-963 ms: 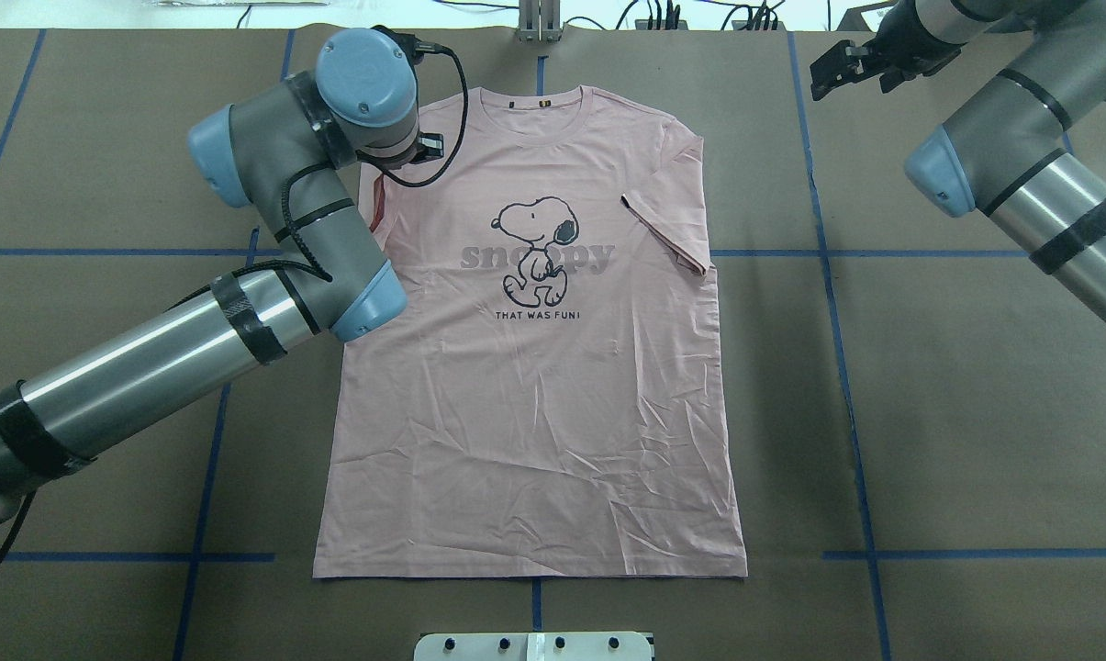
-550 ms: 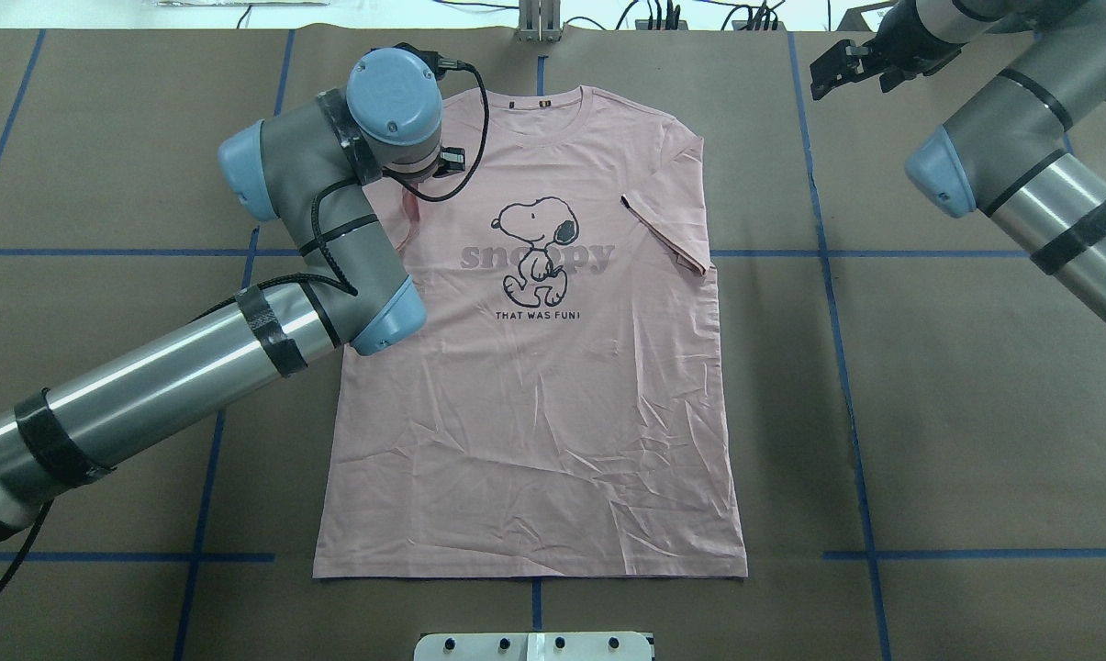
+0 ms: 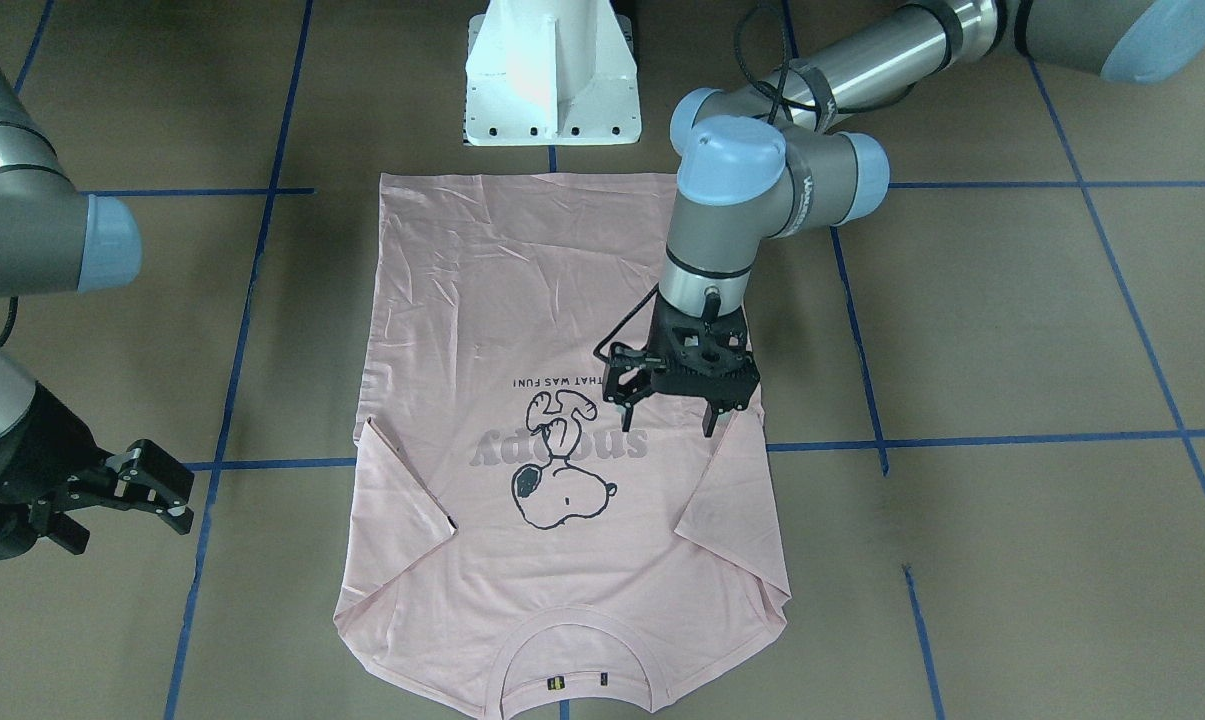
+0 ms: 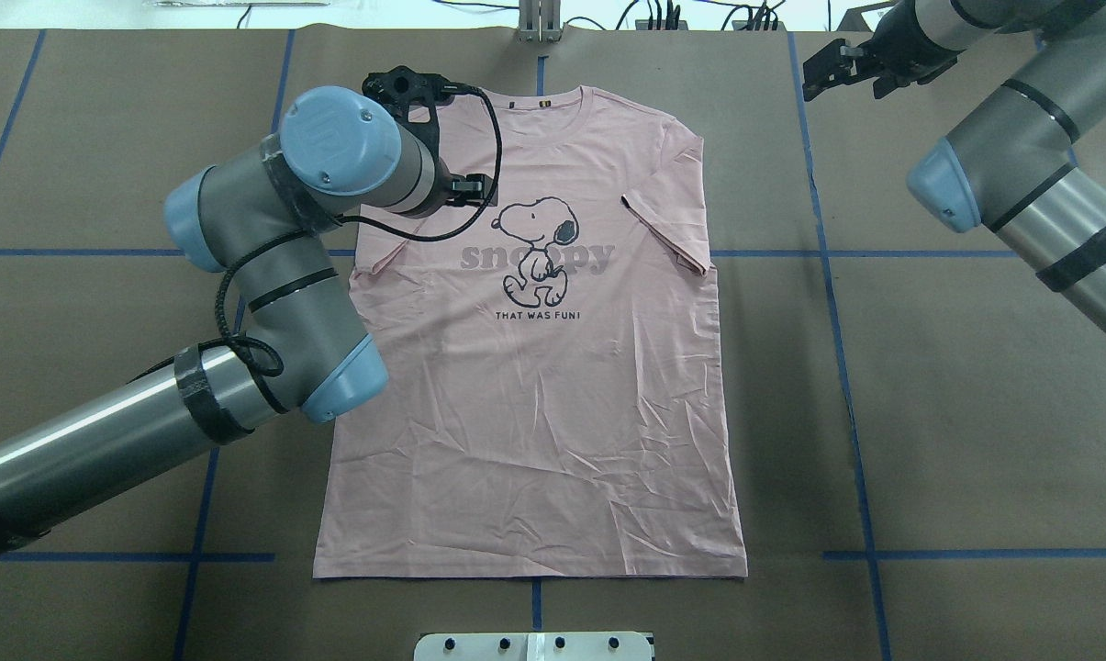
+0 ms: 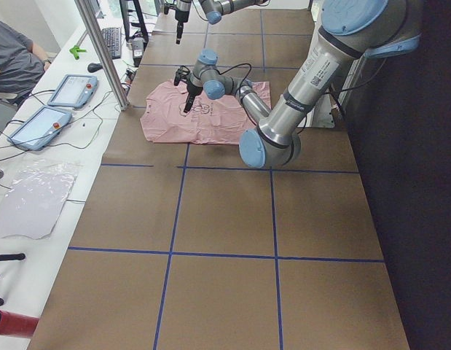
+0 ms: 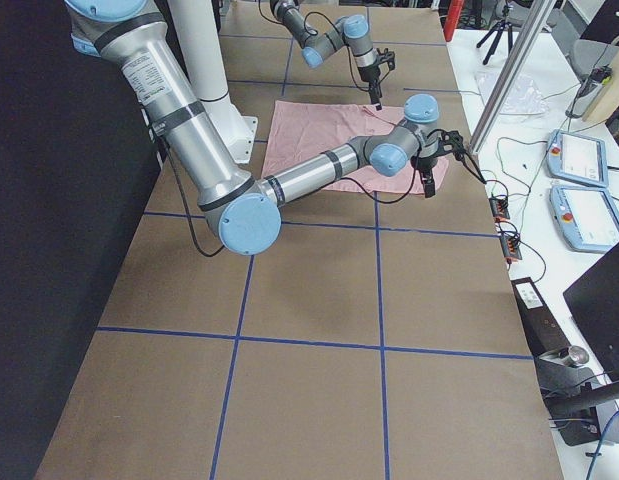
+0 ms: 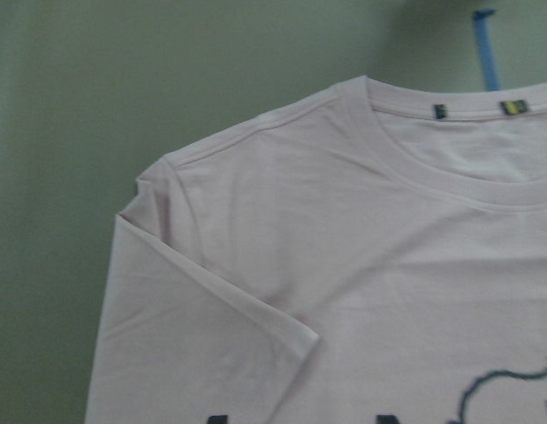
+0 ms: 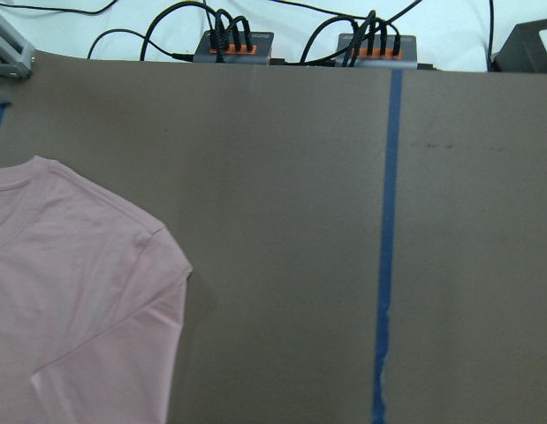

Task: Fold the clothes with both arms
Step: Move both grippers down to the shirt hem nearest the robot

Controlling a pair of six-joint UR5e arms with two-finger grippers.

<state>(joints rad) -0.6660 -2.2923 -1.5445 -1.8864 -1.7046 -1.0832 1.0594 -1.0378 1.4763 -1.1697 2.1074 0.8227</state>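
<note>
The hem (image 3: 526, 178) is lying loose and flat. So I expect the T-shirt's plain back to fold over the dog print (image 3: 561, 461) as I bring the hem to the collar.
The pale pink T-shirt (image 4: 534, 404) lies flat on the brown table, dog print up, collar at the far edge. Both short sleeves are folded inward onto the front. The left wrist view shows the left sleeve's fold (image 7: 211, 300) and the collar (image 7: 450, 168). My left gripper (image 3: 667, 410) hangs open and empty above the shirt's left sleeve, fingers pointing down, clear of the cloth. My right gripper (image 3: 152, 490) is open and empty over bare table to the right of the shirt's shoulder, also seen in the overhead view (image 4: 823, 73). The right wrist view shows the right shoulder (image 8: 87, 291).
The white pedestal base (image 3: 552, 80) stands at the shirt's hem end. Blue tape lines (image 4: 837, 321) cross the table. Cables and boxes (image 8: 238, 44) line the far edge. Tablets (image 5: 68, 89) and a metal post (image 5: 101, 51) stand beyond it.
My left arm swung in over the shirt, then drew back. The left sleeve, lifted earlier, now lies folded on the front. The right arm has barely moved.
</note>
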